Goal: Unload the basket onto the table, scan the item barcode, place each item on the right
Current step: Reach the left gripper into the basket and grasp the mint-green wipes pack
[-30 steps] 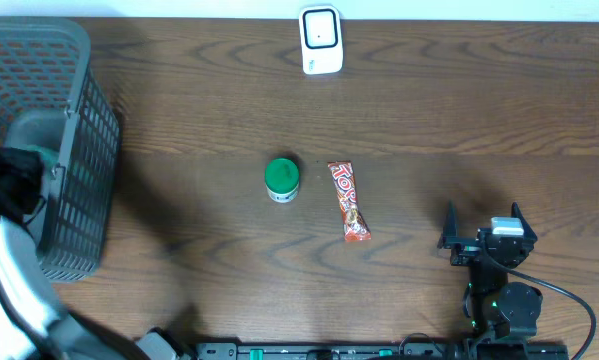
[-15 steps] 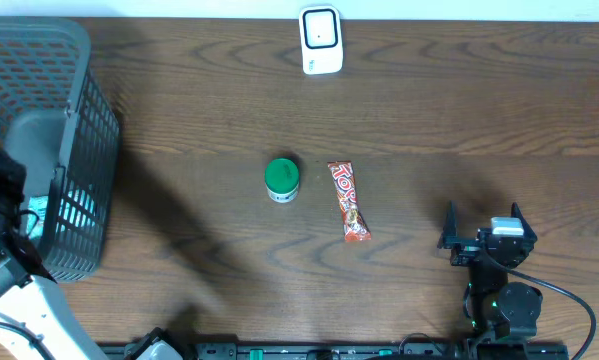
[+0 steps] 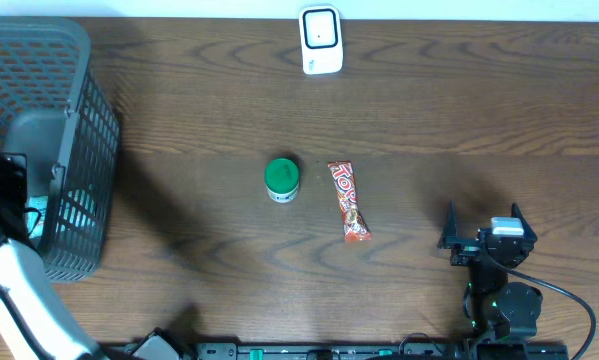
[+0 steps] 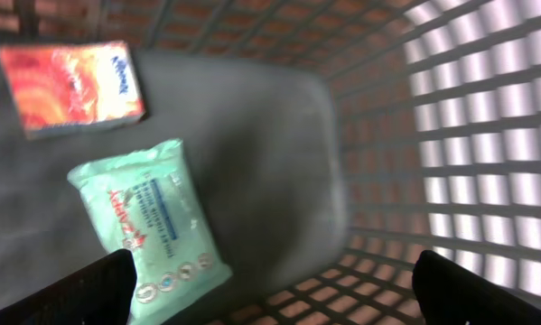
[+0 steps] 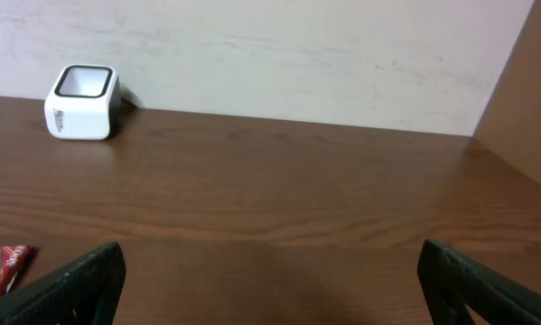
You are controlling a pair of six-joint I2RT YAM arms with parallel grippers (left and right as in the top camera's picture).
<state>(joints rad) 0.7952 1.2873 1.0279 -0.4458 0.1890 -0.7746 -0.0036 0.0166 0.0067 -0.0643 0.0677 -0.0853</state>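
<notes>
The pale green wipes pack lies clear of the orange tissue pack [image 4: 74, 88]. My left gripper should go on lowering before it closes across the wipes pack's sides [image 4: 153, 227].
My left gripper [image 4: 270, 291] hangs open inside the grey mesh basket [image 3: 79, 110], with nothing between its fingers. Below it a pale green wipes pack [image 4: 153, 221] lies loose on the basket floor, next to an orange tissue pack [image 4: 71, 83]. The white barcode scanner [image 3: 320, 40] stands at the table's far edge and also shows in the right wrist view [image 5: 81, 102]. My right gripper [image 3: 483, 215] rests open and empty near the front right. In the overhead view the left gripper [image 3: 4, 190] sits over the basket's near left part.
A green-lidded can [image 3: 281, 179] and a red candy bar [image 3: 349, 201] lie mid-table. The candy bar's end [image 5: 1, 266] shows at the lower left of the right wrist view. The basket's mesh wall [image 4: 469, 135] rises close on the left gripper's right side.
The left gripper has opened over the basket, and its arm has shifted slightly toward the table's front. The right arm, can and candy bar have not moved.
</notes>
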